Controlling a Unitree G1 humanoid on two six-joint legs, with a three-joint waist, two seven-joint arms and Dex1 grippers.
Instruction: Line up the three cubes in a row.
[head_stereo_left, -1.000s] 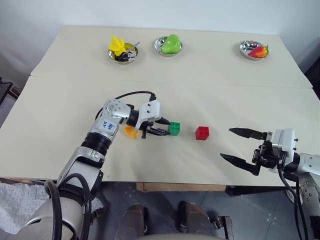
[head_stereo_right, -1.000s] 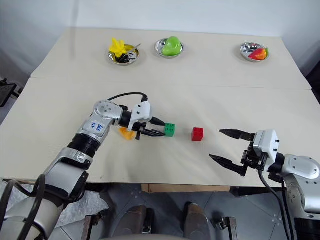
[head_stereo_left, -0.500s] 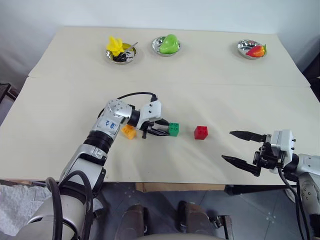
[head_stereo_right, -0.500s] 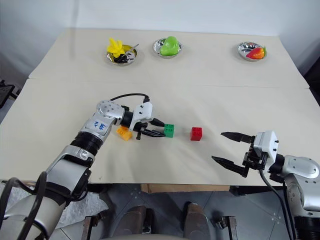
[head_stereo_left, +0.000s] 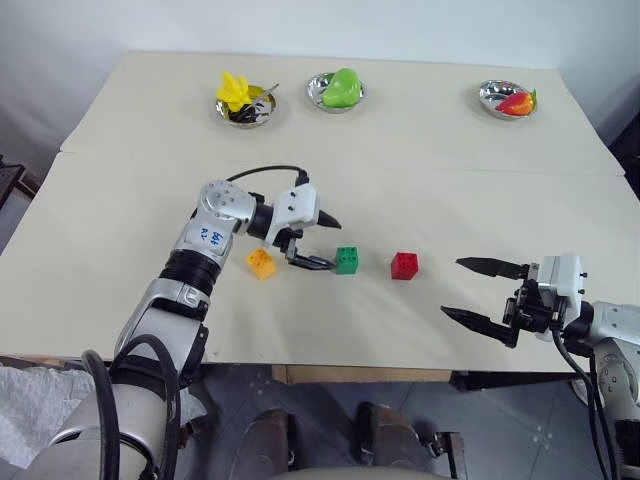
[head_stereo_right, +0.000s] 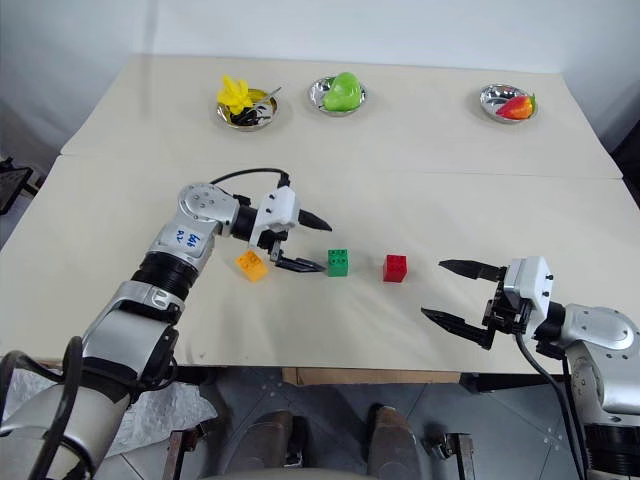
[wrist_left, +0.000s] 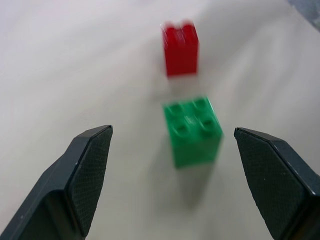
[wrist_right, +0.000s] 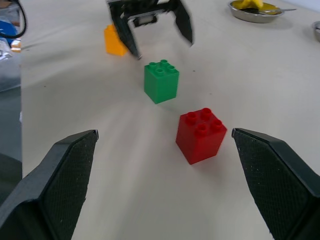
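Observation:
I should move my left gripper back, then use it to grip the orange-yellow cube and turn it square, because the orange-yellow cube stands crooked (head_stereo_left: 261, 263) to the green cube.
Three studded cubes stand in a rough row near the table's front: the orange-yellow cube (head_stereo_left: 261, 263) on the left, the green cube (head_stereo_left: 347, 260) in the middle, the red cube (head_stereo_left: 404, 265) on the right. My left gripper (head_stereo_left: 319, 241) hovers open just left of the green cube, raised off the table, with nothing between its fingers. In the left wrist view the green cube (wrist_left: 193, 130) lies beyond the spread fingers, the red cube (wrist_left: 180, 48) behind it. My right gripper (head_stereo_left: 478, 292) is open near the front edge, right of the red cube (wrist_right: 201, 135).
Three steel bowls line the table's far side: one with a yellow toy food (head_stereo_left: 240, 98), one with a green one (head_stereo_left: 339, 90), one with a red one (head_stereo_left: 509, 100). A seam (head_stereo_left: 450, 170) crosses the table between bowls and cubes.
My left gripper was shut on the green cube; it has let go, opened wide and risen a little. The green cube stays standing on the table. The right gripper kept still.

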